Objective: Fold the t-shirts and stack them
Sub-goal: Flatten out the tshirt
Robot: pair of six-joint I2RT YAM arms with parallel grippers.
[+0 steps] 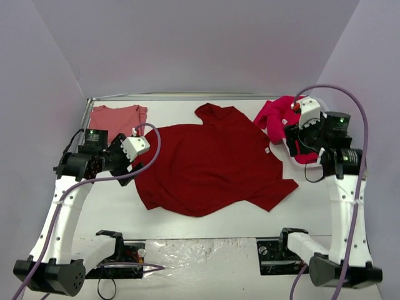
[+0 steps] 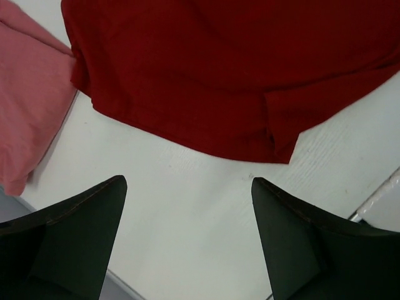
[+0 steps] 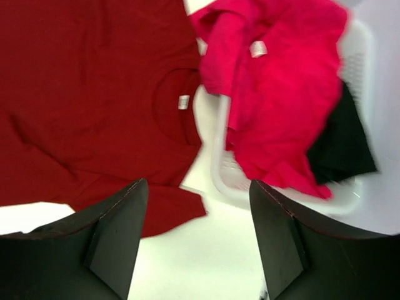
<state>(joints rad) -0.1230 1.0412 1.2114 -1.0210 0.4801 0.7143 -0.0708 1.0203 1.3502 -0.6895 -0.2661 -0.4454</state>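
I should first pull the crimson t-shirt straight by its far sleeve (image 1: 213, 112) with my right gripper, because the crimson t-shirt lies at a slant with its hem (image 2: 77, 70) against the salmon-pink t-shirt.
The dark crimson t-shirt (image 1: 212, 165) lies spread, somewhat rumpled, in the middle of the table; it also shows in the left wrist view (image 2: 237, 75) and the right wrist view (image 3: 87, 94). The salmon-pink t-shirt (image 1: 115, 117) lies folded at the far left, also in the left wrist view (image 2: 31, 100). The raspberry t-shirt (image 1: 278, 115) is bunched over the white basket (image 3: 219, 172) at the far right, also in the right wrist view (image 3: 281, 81). My left gripper (image 2: 189, 187) is open and empty above bare table by the crimson shirt's left edge. My right gripper (image 3: 197, 187) is open and empty between the crimson shirt and the basket.
A black cloth (image 3: 340, 144) lies in the basket under the raspberry shirt. The table's metal rim (image 1: 87, 115) runs along the far and left sides. Grey walls close in on three sides. The arm bases stand at the near edge.
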